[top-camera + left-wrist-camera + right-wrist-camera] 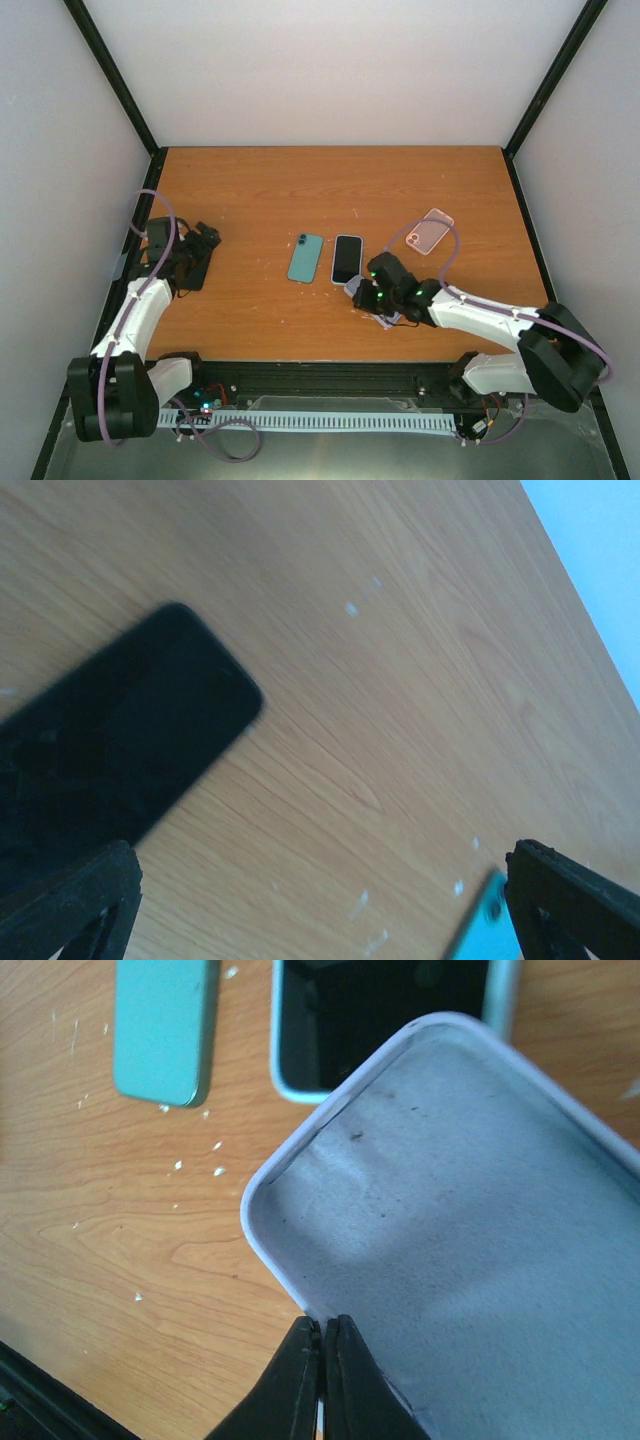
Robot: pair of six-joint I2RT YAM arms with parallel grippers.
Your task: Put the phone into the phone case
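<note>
The lavender case's open side [430, 1180] is up and clear wood [310, 322] lies in front of the teal phone, so my right gripper should keep going there and let go of the case flat.
My right gripper [372, 293] [323, 1326] is shut on the rim of a pale lavender phone case [470, 1220] and holds it tilted, open side toward the camera, just near of the phones; the case also shows in the top view [380, 312]. A phone with a black screen and light rim [347, 259] [385, 1015] lies flat right beyond it. A teal phone [306, 258] [163, 1025] lies to its left, back up. My left gripper [205, 240] [320, 880] is open and empty above the wood at the far left.
A black phone-shaped slab [195, 268] [110, 750] lies under the left gripper. A clear pink case [430, 231] lies at the right, beyond the right arm. The teal phone's corner [488, 925] shows by the left gripper's right finger. The wooden table [330, 190] has walls around it.
</note>
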